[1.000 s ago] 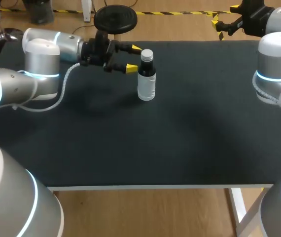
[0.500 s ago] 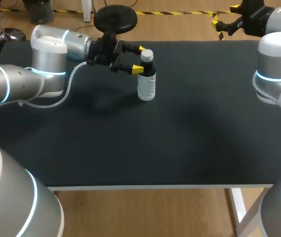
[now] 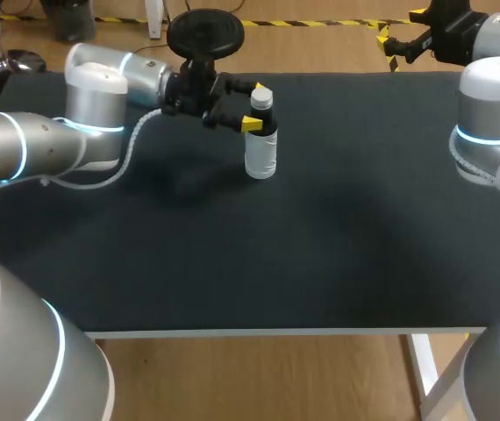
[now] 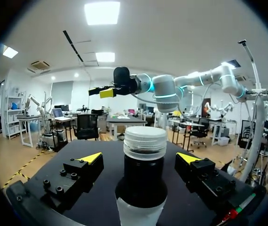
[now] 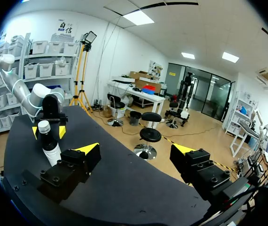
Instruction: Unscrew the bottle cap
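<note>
I expect the white cap to rise bit by bit before it comes free when I turn it, because thread rings show under the cap's ridged rim.
A small bottle with a dark neck, pale label and white cap stands upright at the back middle of the table. My left gripper is open and comes in from the left, one yellow tip on each side of the neck just under the cap, with gaps showing. In the left wrist view the cap rises between the spread fingers of that gripper. My right gripper hangs open past the table's back right; its own view has it far from the bottle.
The black table top stretches from the bottle to the white front edge. My right arm's elbow stands over the table's right side.
My left gripper has slid to the right, from just short of the bottle until its open fingers stand on either side of the neck. The bottle and the right arm have stayed put.
</note>
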Motion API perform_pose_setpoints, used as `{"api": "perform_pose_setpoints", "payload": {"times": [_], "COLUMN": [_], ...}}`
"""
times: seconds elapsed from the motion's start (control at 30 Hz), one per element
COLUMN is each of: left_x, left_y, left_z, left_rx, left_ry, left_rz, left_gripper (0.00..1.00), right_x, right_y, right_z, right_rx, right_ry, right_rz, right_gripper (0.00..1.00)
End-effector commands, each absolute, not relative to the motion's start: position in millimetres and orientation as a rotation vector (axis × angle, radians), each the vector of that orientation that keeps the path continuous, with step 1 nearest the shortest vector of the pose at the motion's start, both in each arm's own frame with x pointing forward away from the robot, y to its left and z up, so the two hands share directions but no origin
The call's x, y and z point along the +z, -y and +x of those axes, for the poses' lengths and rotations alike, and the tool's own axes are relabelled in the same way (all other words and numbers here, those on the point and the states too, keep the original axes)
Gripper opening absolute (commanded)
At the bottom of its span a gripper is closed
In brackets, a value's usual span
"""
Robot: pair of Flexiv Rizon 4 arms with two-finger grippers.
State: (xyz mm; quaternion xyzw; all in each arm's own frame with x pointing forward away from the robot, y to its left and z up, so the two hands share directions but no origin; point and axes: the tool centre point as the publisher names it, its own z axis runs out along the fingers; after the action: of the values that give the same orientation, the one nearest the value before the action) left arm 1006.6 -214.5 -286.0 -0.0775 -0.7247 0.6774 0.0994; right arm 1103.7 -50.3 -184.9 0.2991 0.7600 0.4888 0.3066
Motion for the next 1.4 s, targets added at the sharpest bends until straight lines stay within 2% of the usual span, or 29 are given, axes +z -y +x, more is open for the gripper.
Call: {"api": "perform_pose_setpoints", "payload": {"times": [0.03,0.83,0.97,1.0,1.03,1.07,1.17,1.23,1.27,1.3,1.33,1.4], "left_x": [-291.2,-288.8,-288.6,-288.6,-288.7,-288.7,-288.6,-287.7,-287.4,-287.1,-286.8,-286.1], "left_y": [216.1,223.3,223.8,223.8,223.8,223.8,223.8,224.6,224.8,224.8,224.9,225.0], "left_z": [1014.2,1007.0,1006.1,1006.0,1005.9,1005.9,1005.8,1005.4,1005.3,1005.3,1005.2,1005.0], "left_rx": [2.005,2.006,2.007,2.007,2.007,2.008,2.007,2.006,2.006,2.006,2.007,2.006], "left_ry": [2.121,2.095,2.096,2.096,2.096,2.095,2.095,2.096,2.098,2.098,2.099,2.102], "left_rz": [-0.239,-0.287,-0.289,-0.290,-0.290,-0.291,-0.295,-0.300,-0.303,-0.305,-0.307,-0.312], "left_gripper": [1.00,1.00,0.87,0.78,0.59,0.48,0.39,0.22,0.18,0.06,0.00,0.00], "right_x": [-184.2,-184.2,-184.2,-184.2,-184.2,-184.2,-184.2,-184.2,-184.2,-184.2,-184.2,-184.2], "right_y": [50.4,50.4,50.4,50.4,50.4,50.4,50.4,50.4,50.4,50.4,50.4,50.4], "right_z": [1104.1,1104.1,1104.1,1104.1,1104.1,1104.1,1104.1,1104.1,1104.1,1104.1,1104.1,1104.1], "right_rx": [1.290,1.290,1.290,1.290,1.290,1.290,1.290,1.290,1.290,1.290,1.290,1.290], "right_ry": [-2.015,-2.015,-2.015,-2.015,-2.015,-2.015,-2.015,-2.015,-2.015,-2.015,-2.015,-2.015], "right_rz": [0.793,0.793,0.793,0.793,0.793,0.793,0.793,0.793,0.793,0.793,0.793,0.793], "right_gripper": [1.00,1.00,1.00,1.00,1.00,1.00,1.00,1.00,1.00,1.00,1.00,1.00]}}
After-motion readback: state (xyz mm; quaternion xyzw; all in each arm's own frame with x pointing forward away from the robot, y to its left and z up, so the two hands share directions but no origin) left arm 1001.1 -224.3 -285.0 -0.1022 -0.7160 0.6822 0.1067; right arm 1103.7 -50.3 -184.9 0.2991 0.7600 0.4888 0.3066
